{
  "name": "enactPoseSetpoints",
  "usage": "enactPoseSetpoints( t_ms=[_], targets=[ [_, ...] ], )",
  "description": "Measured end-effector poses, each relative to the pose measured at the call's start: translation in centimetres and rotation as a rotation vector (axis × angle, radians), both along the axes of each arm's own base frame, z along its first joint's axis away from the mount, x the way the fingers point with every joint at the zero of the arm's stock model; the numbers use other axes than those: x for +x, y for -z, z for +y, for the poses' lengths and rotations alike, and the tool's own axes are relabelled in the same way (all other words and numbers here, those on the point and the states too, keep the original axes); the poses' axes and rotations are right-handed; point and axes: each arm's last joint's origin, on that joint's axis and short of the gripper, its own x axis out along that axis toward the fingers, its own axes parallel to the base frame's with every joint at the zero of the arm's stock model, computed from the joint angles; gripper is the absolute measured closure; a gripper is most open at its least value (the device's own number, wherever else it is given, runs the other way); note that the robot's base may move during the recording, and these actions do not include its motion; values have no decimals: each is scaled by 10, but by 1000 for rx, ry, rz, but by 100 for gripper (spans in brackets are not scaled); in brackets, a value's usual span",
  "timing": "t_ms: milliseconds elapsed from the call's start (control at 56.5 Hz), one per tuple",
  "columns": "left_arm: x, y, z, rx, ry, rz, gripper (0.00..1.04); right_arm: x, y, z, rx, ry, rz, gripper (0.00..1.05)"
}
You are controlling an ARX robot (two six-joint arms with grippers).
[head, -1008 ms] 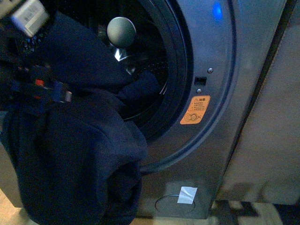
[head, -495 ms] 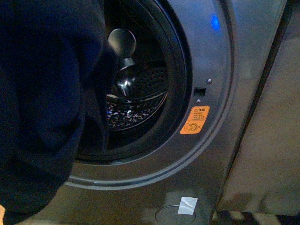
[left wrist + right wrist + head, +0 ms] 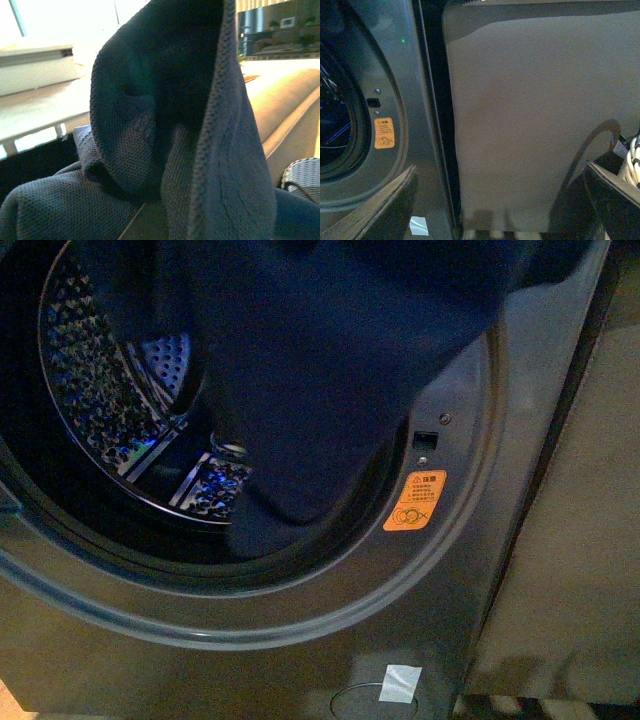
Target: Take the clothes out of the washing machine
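Note:
My gripper will carry the navy clothes (image 3: 310, 370) away, and I should expect the drum to be empty behind them, because the drum shows only perforated steel (image 3: 100, 370) beside them.
The dark navy clothes (image 3: 330, 360) hang from the top of the front view, draped across the right part of the washing machine's porthole. The washing machine (image 3: 440, 580) is grey, with its perforated steel drum (image 3: 110, 400) open to view and an orange sticker (image 3: 414, 500). In the left wrist view the clothes (image 3: 165, 125) fill the frame and hide my left gripper, which is shut on them. My right gripper (image 3: 502, 210) is open and empty, facing the beige panel beside the machine. The machine (image 3: 395, 65) also shows in the right wrist view.
A beige panel (image 3: 570, 540) stands right of the machine, also in the right wrist view (image 3: 530, 110). A woven basket (image 3: 302, 177) shows at the edge of the left wrist view. A white tape patch (image 3: 400, 682) sits low on the machine front.
The clothes have gone from hanging low at the left, out of the porthole, up to the top of the front view. The drum now shows without the garment inside.

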Motion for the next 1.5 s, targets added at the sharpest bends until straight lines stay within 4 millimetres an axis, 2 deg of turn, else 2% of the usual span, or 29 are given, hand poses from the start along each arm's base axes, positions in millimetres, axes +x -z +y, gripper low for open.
enactPoseSetpoints(
  t_ms=[248, 407, 831, 867, 973, 1132, 1504],
  targets=[
    [-15, -54, -60, -48, 149, -37, 98, 0, 0, 0, 0, 0, 0, 7],
    [-13, -74, -84, -61, 175, -30, 98, 0, 0, 0, 0, 0, 0, 7],
    [-12, -77, -88, -65, 172, -35, 98, 0, 0, 0, 0, 0, 0, 7],
    [-12, -77, -88, -65, 172, -35, 98, 1, -2, 0, 19, -47, -21, 7],
    [-12, -78, -88, -65, 166, -36, 98, 2, -24, -4, 134, -319, -199, 7],
    [-12, -78, -88, -65, 165, -37, 98, 1, -45, -7, 166, -553, -264, 7],
    [-12, -78, -88, -65, 165, -37, 98, 11, -137, 1, 42, -631, -491, 7]
  ],
)
